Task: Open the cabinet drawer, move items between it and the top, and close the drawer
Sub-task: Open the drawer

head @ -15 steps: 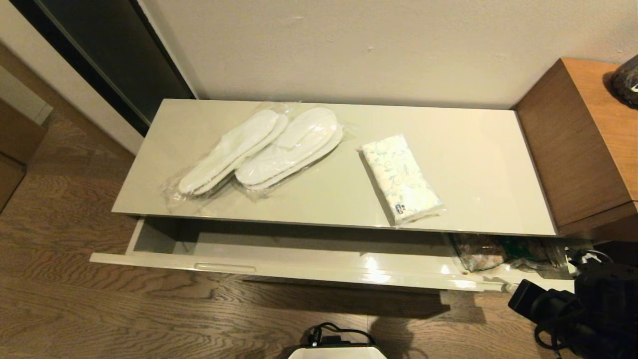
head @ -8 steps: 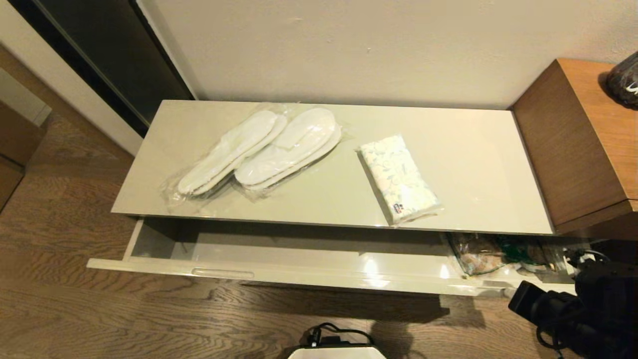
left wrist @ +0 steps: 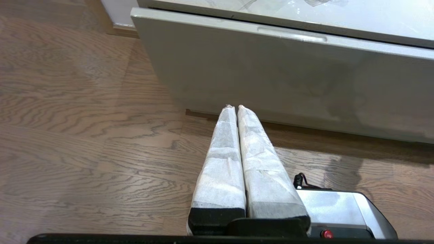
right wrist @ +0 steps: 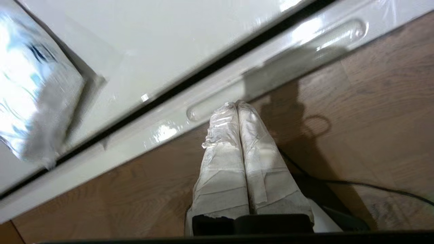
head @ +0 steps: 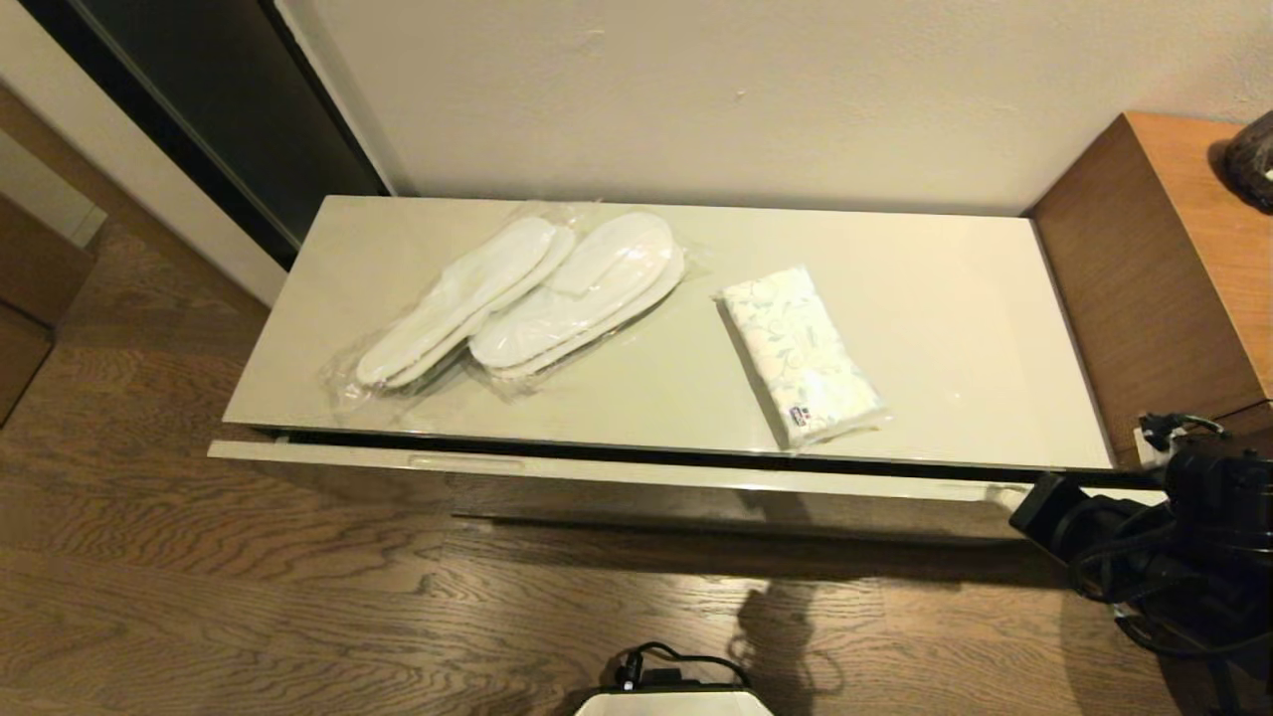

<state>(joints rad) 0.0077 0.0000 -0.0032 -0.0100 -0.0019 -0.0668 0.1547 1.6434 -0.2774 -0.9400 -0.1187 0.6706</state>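
The fingers of the robot's right gripper are too shallow at the notch's outer rim (right wrist: pixel 259 99), so next the right gripper goes back in over the notch (right wrist: pixel 276 71) before it pulls the drawer open.
The cabinet drawer (head: pixel 636 472) is pushed almost fully in, leaving only a thin dark gap under the top (head: pixel 955 328). Two wrapped slipper pairs (head: pixel 467 298) (head: pixel 582 298) and the floral tissue pack (head: pixel 801 358) lie on the top. My right gripper (right wrist: pixel 236 105) is shut, its tips against the drawer's front edge (right wrist: pixel 135 142) beside a notch (right wrist: pixel 278 67), at the drawer's right end (head: pixel 1006 489). The tissue pack (right wrist: pixel 30 95) lies nearby. My left gripper (left wrist: pixel 234 107) is shut and empty, high over the floor before the drawer front (left wrist: pixel 271 78).
A taller brown wooden unit (head: pixel 1154 278) adjoins the cabinet on the right, with a dark object (head: pixel 1251 159) on it. A dark doorway (head: pixel 199 109) lies at the back left. My base (head: pixel 671 701) stands on the wood floor in front.
The drawer slid from well open to almost shut, with my right gripper moving forward against its right end. The snack bag inside is now hidden.
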